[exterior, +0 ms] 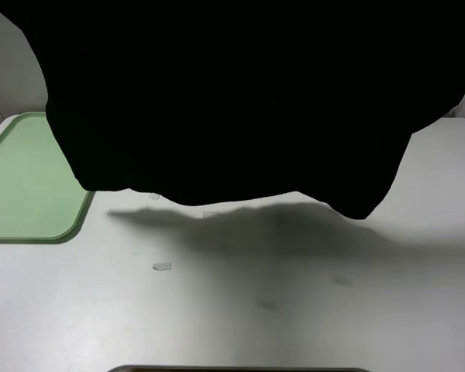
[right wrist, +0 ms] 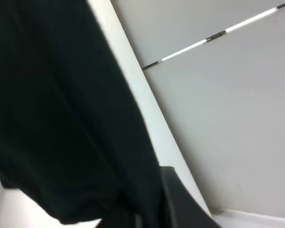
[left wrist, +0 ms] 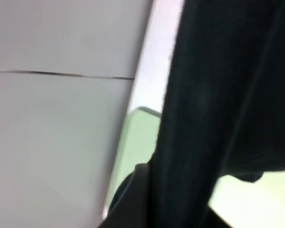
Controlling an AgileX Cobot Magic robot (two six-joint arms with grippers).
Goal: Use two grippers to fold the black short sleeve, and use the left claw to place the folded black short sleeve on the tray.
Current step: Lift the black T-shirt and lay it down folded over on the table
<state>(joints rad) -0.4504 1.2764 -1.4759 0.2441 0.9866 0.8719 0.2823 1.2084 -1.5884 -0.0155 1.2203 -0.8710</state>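
Observation:
The black short sleeve's hem [exterior: 294,188] is hanging in waves above the table. Both my grippers should lower it, then move forward so that it lies flat on the tabletop [exterior: 248,232].
The black short sleeve [exterior: 232,101] hangs in the air above the table and fills the upper half of the exterior high view. Its wavy lower hem casts a shadow on the tabletop. Both grippers are out of sight above the top edge of that view. In the left wrist view the shirt [left wrist: 218,95] drapes right past a dark finger [left wrist: 133,199] of my left gripper, with the tray [left wrist: 137,142] behind it. In the right wrist view the cloth [right wrist: 52,118] falls along a dark finger [right wrist: 180,204] of my right gripper. The light-green tray [exterior: 27,182] lies at the table's left edge.
The white table [exterior: 294,310] carries a small pale scrap [exterior: 162,266] near the middle. A dark rounded edge [exterior: 240,370] shows at the front. A grey wall stands behind the table.

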